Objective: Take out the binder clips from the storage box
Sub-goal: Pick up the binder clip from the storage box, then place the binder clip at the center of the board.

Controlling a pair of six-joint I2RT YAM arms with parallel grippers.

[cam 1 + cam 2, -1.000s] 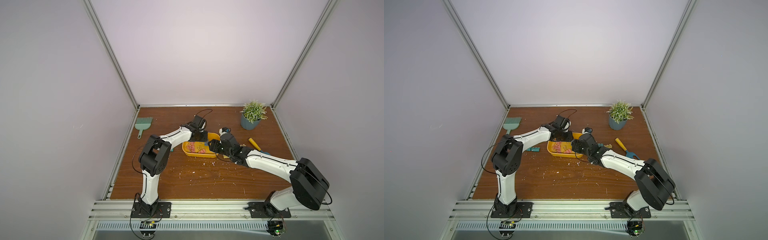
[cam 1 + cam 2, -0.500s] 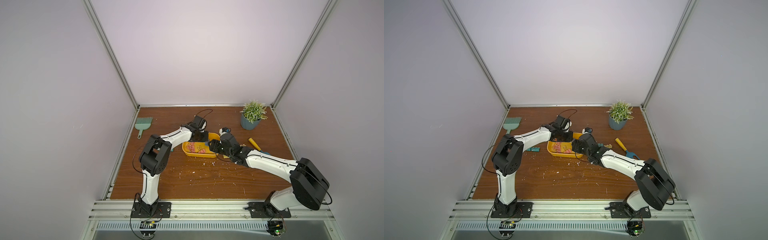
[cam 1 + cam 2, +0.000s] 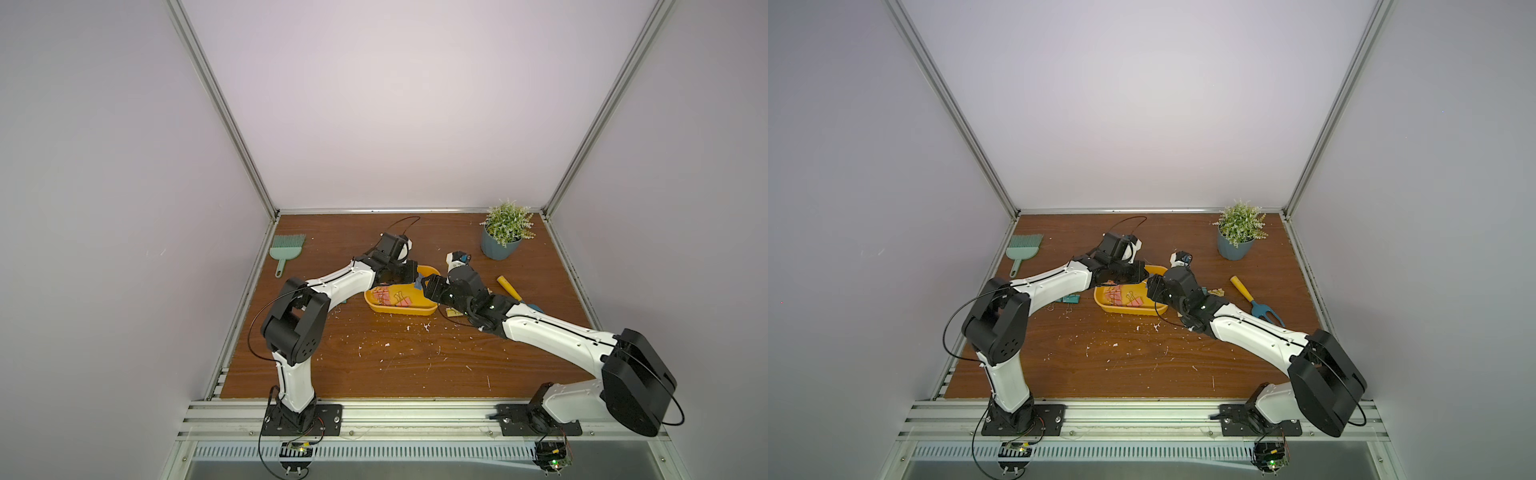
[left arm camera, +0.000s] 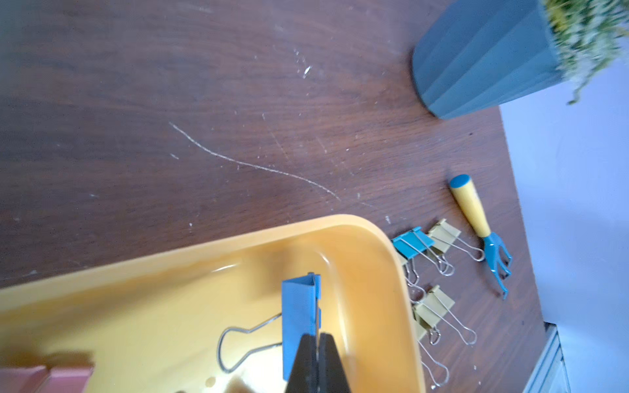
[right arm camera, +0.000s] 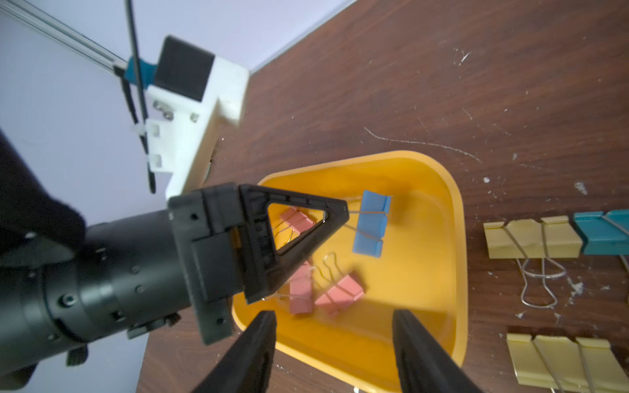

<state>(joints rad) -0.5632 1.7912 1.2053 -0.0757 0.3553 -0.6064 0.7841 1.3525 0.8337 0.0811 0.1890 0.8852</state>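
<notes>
The way to the pink clips (image 5: 339,293) is blocked by my left gripper with the blue binder clip (image 5: 373,230), so my right gripper should enter once that clip is out.
The yellow storage box (image 3: 400,311) (image 3: 1130,311) lies mid-table. My left gripper (image 4: 318,337) (image 5: 343,210) is shut on the wire handle of a blue binder clip (image 4: 299,316) (image 5: 371,224), over the box's end by the right arm. Three pink binder clips (image 5: 340,290) (image 3: 384,297) lie on the box floor. My right gripper (image 5: 333,313) (image 3: 428,287) hovers open over the box's wall (image 5: 343,354), holding nothing. More binder clips lie on the table outside: yellow ones (image 5: 531,238) (image 4: 435,304) and a teal one (image 5: 602,231) (image 4: 412,243).
A blue-grey plant pot (image 3: 500,246) stands at the back right. A small garden fork with a yellow handle (image 3: 1254,300) lies right of the box, and a green brush (image 3: 286,250) at the back left. Teal clips (image 3: 1070,298) lie under the left arm. White specks dot the wood.
My left gripper has closed onto the blue clip's wire handle. Both arms have shifted their elbows outward and towards the front.
</notes>
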